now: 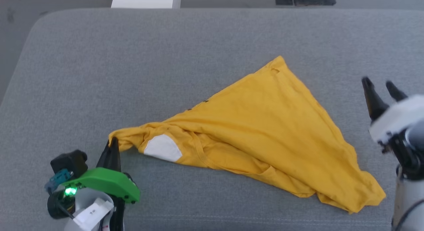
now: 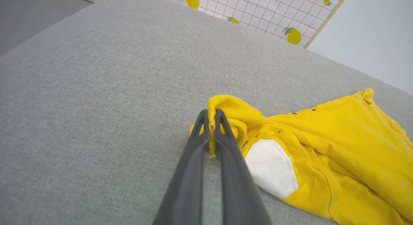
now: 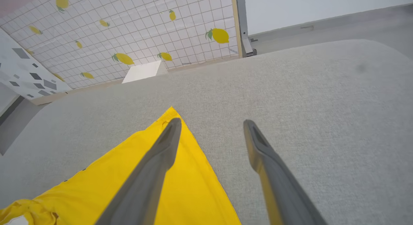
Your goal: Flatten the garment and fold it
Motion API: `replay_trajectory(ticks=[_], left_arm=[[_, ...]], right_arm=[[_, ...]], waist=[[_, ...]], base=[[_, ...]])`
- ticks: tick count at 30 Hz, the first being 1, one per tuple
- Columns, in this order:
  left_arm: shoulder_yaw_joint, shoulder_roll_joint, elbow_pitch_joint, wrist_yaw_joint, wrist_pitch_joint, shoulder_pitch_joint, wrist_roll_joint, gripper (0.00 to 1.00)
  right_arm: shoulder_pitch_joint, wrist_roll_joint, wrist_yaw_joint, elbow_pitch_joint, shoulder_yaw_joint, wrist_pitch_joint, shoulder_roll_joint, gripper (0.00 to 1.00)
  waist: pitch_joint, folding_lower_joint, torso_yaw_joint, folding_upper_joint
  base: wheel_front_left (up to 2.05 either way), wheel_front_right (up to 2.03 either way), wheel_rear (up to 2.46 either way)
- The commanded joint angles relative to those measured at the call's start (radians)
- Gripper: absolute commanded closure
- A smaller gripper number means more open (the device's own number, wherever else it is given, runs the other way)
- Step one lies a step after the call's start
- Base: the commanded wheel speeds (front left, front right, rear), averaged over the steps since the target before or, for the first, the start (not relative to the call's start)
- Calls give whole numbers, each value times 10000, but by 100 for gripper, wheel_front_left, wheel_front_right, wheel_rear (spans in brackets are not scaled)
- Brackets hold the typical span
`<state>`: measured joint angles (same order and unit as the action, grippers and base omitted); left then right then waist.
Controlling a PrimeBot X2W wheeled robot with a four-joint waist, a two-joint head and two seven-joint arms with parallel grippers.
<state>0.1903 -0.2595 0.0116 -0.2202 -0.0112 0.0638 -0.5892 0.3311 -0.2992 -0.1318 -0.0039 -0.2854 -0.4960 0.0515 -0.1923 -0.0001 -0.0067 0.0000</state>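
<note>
I should expect a hidden printed front when I lift and spread out the garment, because dark marks show over the garment's far edge.
The garment, a bright yellow T-shirt, lies crumpled in a rough triangle on the grey cushion, its white patch facing up near the left end. My left gripper is shut on the garment's bunched left corner; the left wrist view shows yellow cloth pinched between the two dark fingers. Off to the garment's right, my right gripper hovers open and holds nothing. In the right wrist view its fingers stand wide apart, and the garment's pointed far corner lies under the left one.
The grey cushion has a rounded far edge with grey floor beyond it. A white box stands behind the far edge. A tiled panel with lemon prints rises further back. Bare cushion surrounds the garment on all sides.
</note>
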Motion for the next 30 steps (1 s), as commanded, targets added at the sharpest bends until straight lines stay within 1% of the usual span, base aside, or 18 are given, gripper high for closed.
replay_trajectory(ticks=[1, 5, 8, 9, 10, 12, 16, 20, 23, 26, 27, 28, 29, 30], left_arm=[[48, -51, -93, 102, -24, 369, 57, 100], [169, -16, -201, 259, -43, 841, 66, 100], [231, 18, -274, 357, -45, 1110, 36, 100], [239, 21, -293, 394, -55, 1200, 21, 100], [276, 29, -307, 492, -89, 1413, -6, 100], [289, 44, -314, 526, -119, 1509, -22, 100], [311, 94, -237, 584, -188, 1618, -83, 100], [347, 173, -64, 640, -250, 1664, -167, 100], [390, 207, 40, 674, -277, 1670, -200, 100], [390, 194, 137, 655, -310, 1636, -201, 100], [385, 183, 161, 649, -314, 1628, -202, 100], [376, 155, 187, 646, -316, 1620, -201, 100], [364, 130, 201, 638, -316, 1618, -197, 100], [350, 105, 218, 630, -318, 1616, -196, 100]], right_arm=[[634, 333, 11, 260, 203, -178, -11, 0], [2193, 1142, 11, 1229, 768, -718, 67, 0], [3172, 1719, 11, 2078, 1112, -1281, 276, 0], [3526, 1954, 11, 2376, 1216, -1521, 350, 0], [4370, 2596, 11, 3152, 1616, -2221, 597, 0], [4809, 2893, 11, 3572, 1885, -2608, 751, 0], [5345, 3388, 11, 4340, 2397, -3432, 1104, 0], [5559, 3590, 11, 4850, 2773, -4004, 1325, 0], [5528, 3525, 11, 5112, 3118, -4364, 1472, 0], [5363, 3183, 11, 5244, 3530, -4784, 1519, 0], [5304, 3049, 11, 5251, 3569, -4919, 1507, 7], [5235, 2791, 11, 5180, 3487, -4965, 1439, 83], [5204, 2620, 11, 5103, 3336, -4898, 1365, 100], [5159, 2468, 11, 5019, 3242, -4837, 1303, 100]], waist=[[-780, 1, 536, 0], [-1497, 1, 1017, 0], [-1962, 1, 1353, 0], [-2147, 1, 1471, 0], [-2598, 1, 1751, 0], [-2872, 1, 1884, 0], [-3224, 1, 2068, 0], [-3329, 1, 2123, 0], [-3314, 1, 2111, 0], [-3219, 1, 2006, 0], [-3173, 1, 1966, 0], [-3093, 1, 1900, 0], [-3030, 1, 1843, 0], [-2934, 1, 1772, 0]], base=[[0, 0, 0], [0, 0, 0], [0, 0, 0], [0, 0, 0], [0, 0, 0], [0, 0, 0], [0, 0, 0], [0, 0, 0], [0, 0, 0], [0, 0, 0], [0, 0, 0], [0, 0, 0], [0, 0, 0], [0, 0, 0]])
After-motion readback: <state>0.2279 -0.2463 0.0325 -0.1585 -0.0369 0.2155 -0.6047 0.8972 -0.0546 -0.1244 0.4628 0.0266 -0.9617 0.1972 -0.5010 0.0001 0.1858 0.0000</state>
